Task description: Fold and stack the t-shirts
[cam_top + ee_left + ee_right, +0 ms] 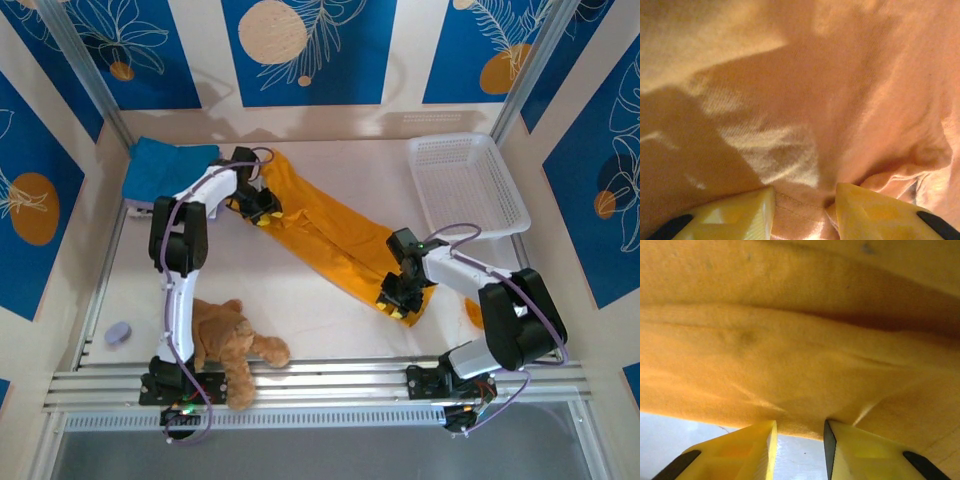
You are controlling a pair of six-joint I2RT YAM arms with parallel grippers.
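My right gripper needs to straighten the mustard-orange t-shirt (325,236) by pulling its near end (412,317) toward the brown teddy before folding, because the t-shirt lies at a slant across the table.
The mustard-orange t-shirt (325,225) lies folded into a long strip, running diagonally from the back left to the front right of the table. My left gripper (262,207) is at its far left end. In the left wrist view a bunched hem of the shirt (830,90) fills the gap between the yellow fingers of that gripper (805,192). My right gripper (397,297) is at the near right end, and its tips (800,424) are apart at the shirt's edge (790,340). A blue folded t-shirt (165,168) rests at the back left, with a pale lilac edge (138,206) under it.
A white mesh basket (465,185) stands at the back right. A brown plush teddy (232,345) lies at the front left beside the left arm. A small grey-lilac object (118,333) sits near the left rail. An orange cup (473,313) peeks out behind the right arm.
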